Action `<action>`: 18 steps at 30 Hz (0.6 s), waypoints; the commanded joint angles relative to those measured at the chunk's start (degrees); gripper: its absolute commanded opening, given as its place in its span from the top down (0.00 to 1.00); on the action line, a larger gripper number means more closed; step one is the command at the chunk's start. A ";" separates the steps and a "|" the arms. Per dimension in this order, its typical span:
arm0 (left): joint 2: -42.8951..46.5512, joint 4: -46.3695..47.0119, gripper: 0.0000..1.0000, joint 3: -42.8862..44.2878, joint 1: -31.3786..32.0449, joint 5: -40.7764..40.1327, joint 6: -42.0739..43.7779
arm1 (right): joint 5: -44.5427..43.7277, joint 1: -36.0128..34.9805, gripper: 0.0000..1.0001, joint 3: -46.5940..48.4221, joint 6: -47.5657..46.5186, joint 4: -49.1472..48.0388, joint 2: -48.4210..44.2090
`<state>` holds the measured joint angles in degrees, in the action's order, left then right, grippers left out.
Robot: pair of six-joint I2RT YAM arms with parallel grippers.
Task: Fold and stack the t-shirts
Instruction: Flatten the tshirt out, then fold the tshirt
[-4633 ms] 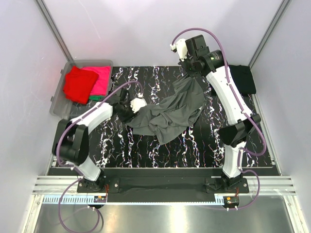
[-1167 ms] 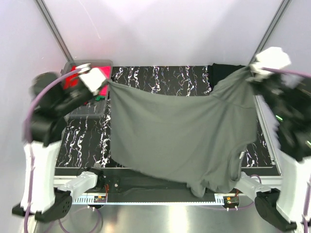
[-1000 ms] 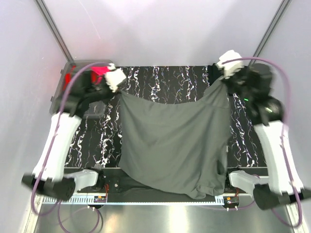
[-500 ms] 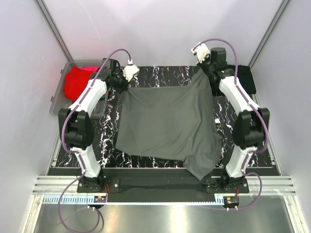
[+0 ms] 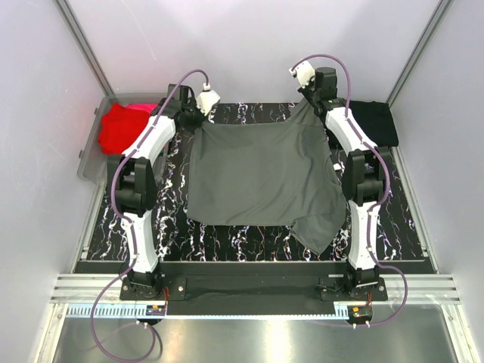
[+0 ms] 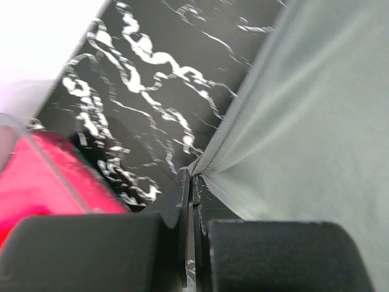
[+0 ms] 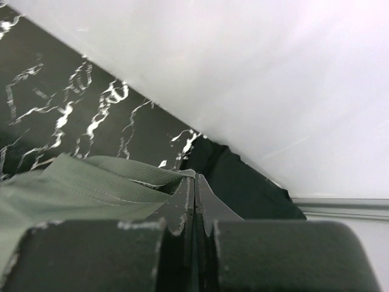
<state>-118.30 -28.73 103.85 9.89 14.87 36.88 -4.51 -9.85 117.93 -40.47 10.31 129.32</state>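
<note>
The dark grey t-shirt's far edge (image 5: 292,118) runs at a slant toward the wall at my right gripper. I should therefore pull the far sleeve and the far hem corner back and fold the far side over the t-shirt's body (image 5: 314,161).
The dark grey t-shirt (image 5: 261,178) lies spread across the middle of the marbled table, its near right corner bunched toward the front. My left gripper (image 5: 193,119) is shut on the shirt's far left corner, with the hem pinched between the tips (image 6: 190,177). My right gripper (image 5: 309,101) is shut on the far right corner, where a fold of grey cloth (image 7: 79,182) runs into the closed tips (image 7: 194,179). A folded black t-shirt (image 5: 374,121) lies at the far right. A red t-shirt (image 5: 119,130) sits in the bin.
A clear plastic bin (image 5: 88,155) stands on the table's far left corner. White enclosure walls and slanted metal posts (image 5: 82,45) close in the back and sides. Both arms stretch out along the table's left and right sides.
Both arms have come down and reached toward the far edge. The grey shirt, hanging stretched in the air a second ago, now lies spread on the table, its far corners still held up a little. Both grips are unchanged.
</note>
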 commanded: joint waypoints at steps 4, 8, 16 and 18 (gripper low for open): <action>-2.81 6.76 1.00 6.80 -0.40 -4.59 -1.11 | -2.61 0.44 1.00 7.22 -0.05 -3.01 3.39; -3.60 6.67 1.00 6.54 -0.40 -5.38 0.73 | -2.61 0.53 1.00 9.33 -0.84 -2.92 5.33; 0.34 3.16 1.00 3.38 -0.40 -2.93 2.05 | -2.43 0.62 1.00 10.14 0.48 9.81 3.23; 2.63 2.46 1.00 1.36 -0.31 -0.91 2.23 | -2.52 0.44 1.00 5.92 0.13 12.18 0.08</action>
<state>-121.19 -26.15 106.94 9.82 10.96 38.02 -6.46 -9.72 125.78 -40.71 16.58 135.37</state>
